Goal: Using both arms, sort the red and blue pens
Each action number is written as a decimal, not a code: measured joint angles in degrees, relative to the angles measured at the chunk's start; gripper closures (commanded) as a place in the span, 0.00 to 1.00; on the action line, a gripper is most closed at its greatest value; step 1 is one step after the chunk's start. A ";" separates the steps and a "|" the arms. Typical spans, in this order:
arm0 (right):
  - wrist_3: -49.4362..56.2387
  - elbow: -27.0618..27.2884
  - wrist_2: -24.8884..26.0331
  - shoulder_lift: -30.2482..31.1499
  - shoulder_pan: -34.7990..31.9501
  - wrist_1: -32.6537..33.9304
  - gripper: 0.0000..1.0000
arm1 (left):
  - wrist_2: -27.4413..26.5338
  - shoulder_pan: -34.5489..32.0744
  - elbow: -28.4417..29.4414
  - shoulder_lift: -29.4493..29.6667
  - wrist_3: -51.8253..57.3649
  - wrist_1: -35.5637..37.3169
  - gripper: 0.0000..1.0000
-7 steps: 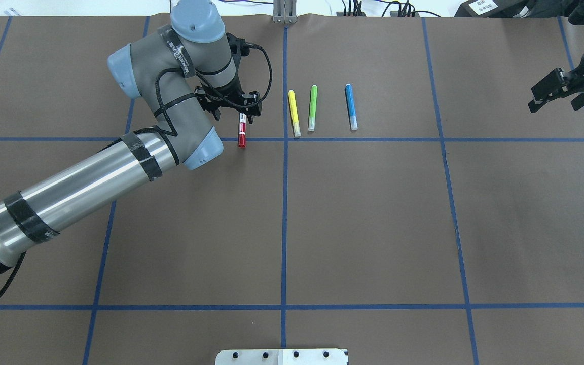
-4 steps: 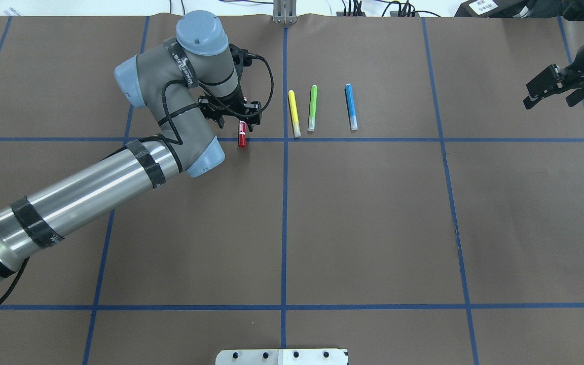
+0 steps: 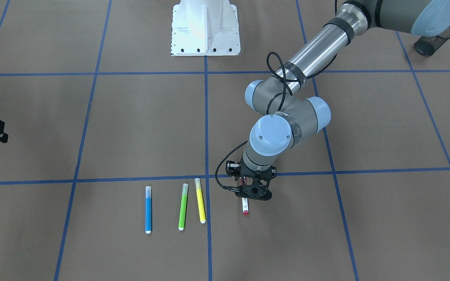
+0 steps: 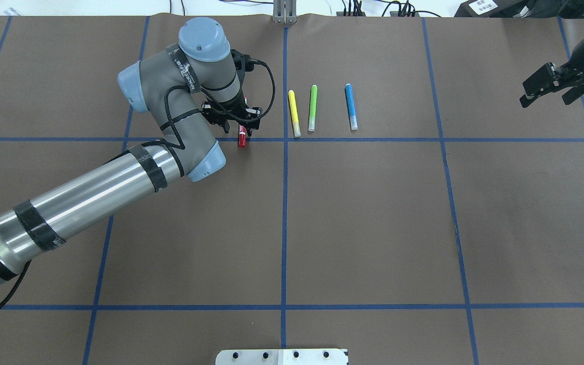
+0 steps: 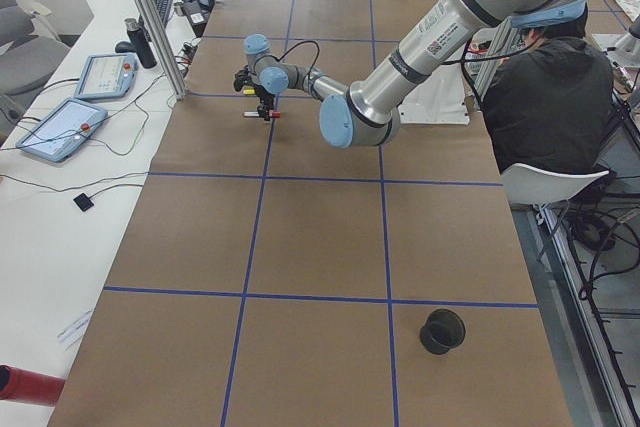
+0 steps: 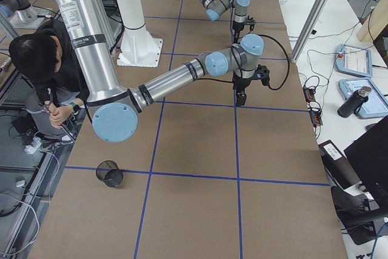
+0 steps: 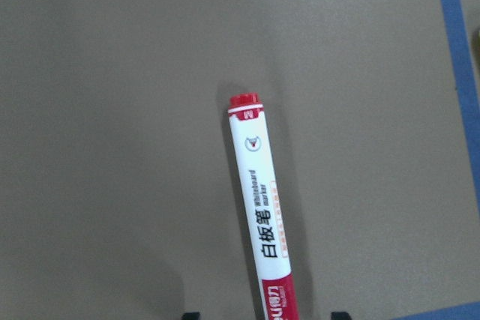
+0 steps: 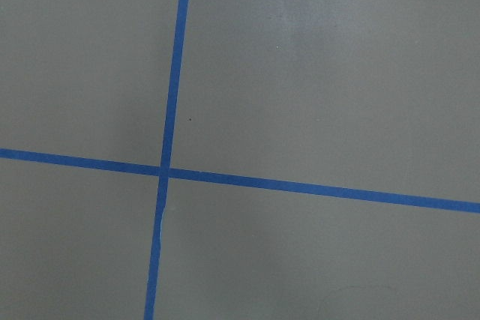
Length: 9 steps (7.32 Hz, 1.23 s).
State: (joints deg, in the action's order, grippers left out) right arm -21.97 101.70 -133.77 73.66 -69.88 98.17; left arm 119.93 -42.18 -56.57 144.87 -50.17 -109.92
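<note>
I expect the red pen (image 7: 259, 192) to rise whole when I lift its cap, as the cap meets the white body of the pen at a closed seam (image 7: 276, 278).
The red pen (image 4: 242, 140), white-barrelled with a red cap, lies on the brown table (image 4: 363, 218) just left of the centre line; in the left wrist view the red pen (image 7: 259, 219) fills the middle. My left gripper (image 4: 242, 128) is lowered over it, open, with one finger on either side of the pen's cap half and neither touching it. The blue pen (image 4: 351, 106) lies to the right, also seen as the blue pen (image 3: 148, 209) in the front view. My right gripper (image 4: 550, 87) hovers open at the far right edge, holding nothing.
A yellow marker (image 4: 294, 112) and a lime-green marker (image 4: 313, 107) lie between the two pens. Black mesh cups (image 5: 443, 330) (image 6: 109, 173) stand near the table's ends. A person (image 5: 550, 77) sits by the robot's white base (image 3: 205, 27).
My left gripper has come down and slid along the red pen towards its cap, covering more of the barrel. The right gripper has drifted slightly back and left.
</note>
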 measured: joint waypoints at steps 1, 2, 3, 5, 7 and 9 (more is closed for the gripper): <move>0.00 -0.04 0.00 -0.01 0.00 0.00 0.01 | 0.00 0.25 -0.01 0.03 -0.99 -0.40 0.50; 0.00 -0.07 0.00 -0.01 0.00 0.00 0.01 | -0.03 0.45 -0.02 0.05 -1.96 -0.85 0.52; 0.00 -0.09 0.00 -0.01 0.00 0.00 0.01 | -0.04 0.55 -0.02 0.05 -2.45 -1.05 0.53; 0.00 -0.16 0.00 -0.01 0.01 0.00 0.01 | -0.07 0.60 0.04 -0.04 -2.71 -1.16 0.54; 0.11 -0.07 -0.32 -0.01 0.01 0.04 0.01 | -0.53 0.60 0.05 -0.09 -2.76 -1.17 0.99; 0.13 0.03 -0.87 -0.01 -0.01 0.01 0.01 | -0.72 0.60 -0.03 -0.13 -2.82 -1.12 1.00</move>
State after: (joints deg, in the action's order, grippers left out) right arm -21.84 101.73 -134.63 73.65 -69.88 98.18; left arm 119.21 -41.57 -56.60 144.74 -52.99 -111.04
